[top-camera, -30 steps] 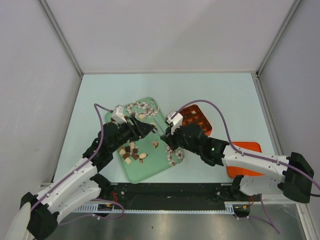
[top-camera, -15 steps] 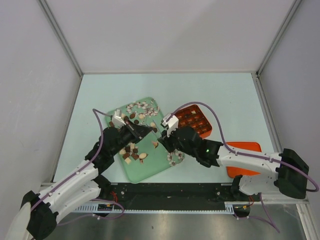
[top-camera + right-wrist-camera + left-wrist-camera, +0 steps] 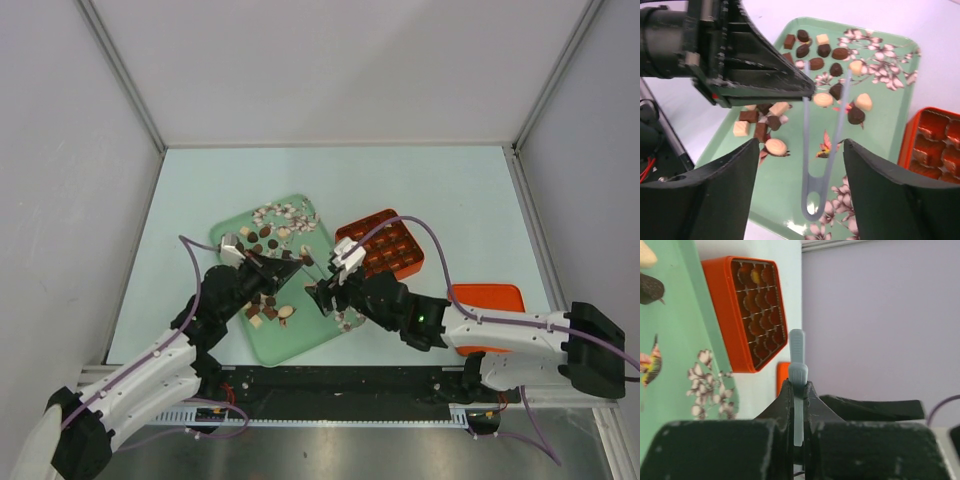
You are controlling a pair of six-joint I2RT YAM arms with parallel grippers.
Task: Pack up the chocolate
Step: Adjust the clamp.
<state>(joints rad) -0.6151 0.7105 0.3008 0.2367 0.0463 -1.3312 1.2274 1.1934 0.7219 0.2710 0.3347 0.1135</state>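
Note:
My left gripper has hold of only an arm of the tongs [image 3: 806,112]. Next, my right gripper closes around both arms [image 3: 816,181] near the tongs' looped end before picking up chocolate.
Chocolate [image 3: 262,305] pieces, dark, light brown and cream, lie scattered on a green flowered tray [image 3: 300,338]; the right wrist view shows them [image 3: 816,63] too. Pale blue tongs [image 3: 821,150] hang over the tray. My left gripper [image 3: 297,262] is shut on one arm of the tongs [image 3: 796,347]. The tongs' looped end lies between the spread fingers of my right gripper [image 3: 801,141], which stands open and touches nothing. In the top view the right gripper [image 3: 322,297] faces the left one over the tray's right half.
An orange box [image 3: 395,245] with a grid of cells sits right of the tray, also visible in the left wrist view [image 3: 747,315]. An orange lid [image 3: 500,298] lies further right, partly under the right arm. White walls enclose the table.
The left gripper has shut on the tongs and the right gripper has opened and let go of them. Both grippers have shifted toward the near edge.

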